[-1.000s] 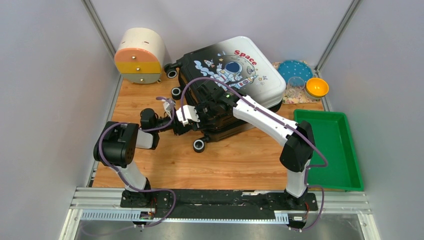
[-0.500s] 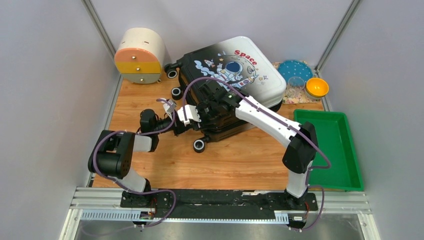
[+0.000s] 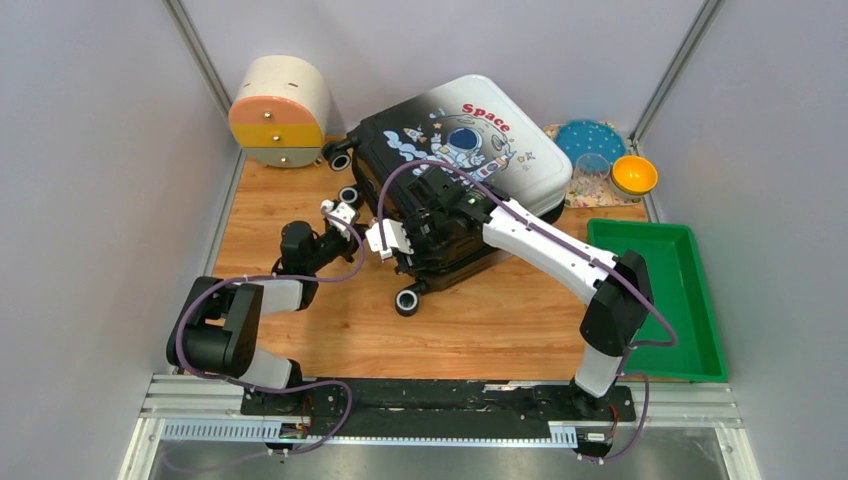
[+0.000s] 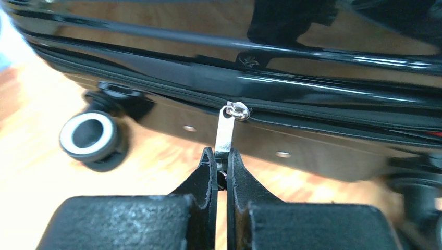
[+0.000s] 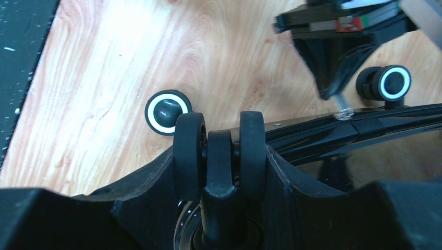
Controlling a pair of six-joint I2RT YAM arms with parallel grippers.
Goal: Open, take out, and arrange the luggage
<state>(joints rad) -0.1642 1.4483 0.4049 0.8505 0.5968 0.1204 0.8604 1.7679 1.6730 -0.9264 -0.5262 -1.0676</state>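
Note:
The luggage (image 3: 458,150) is at a slant toward my left gripper, so next my right gripper turns the luggage straight by its wheel (image 5: 252,153) while my left gripper guides the zipper pull.
The luggage (image 3: 490,140), a white-to-black hard shell with a cartoon astronaut and red "Space", lies partly unzipped at the back middle of the wooden table. My left gripper (image 3: 392,243) is at its black near-left side. In the left wrist view that gripper (image 4: 221,156) is shut on the silver zipper pull (image 4: 225,133), which hangs from the zip line of the shell (image 4: 292,88). My right gripper (image 5: 220,151) is shut on a black twin-disc luggage wheel (image 5: 190,151). In the top view the right gripper (image 3: 425,245) reaches down over the same corner.
A round cream box with orange and yellow drawers (image 3: 280,110) stands at the back left. A green tray (image 3: 665,300) lies at the right edge. Behind it are a blue plate (image 3: 590,138), a clear cup (image 3: 593,165) and an orange bowl (image 3: 634,174). The luggage's attached wheels (image 3: 408,300) stick out over the wood.
My left gripper has shut on the zipper pull. The luggage's wheeled end has swung slightly to the front, and my right arm has moved with it.

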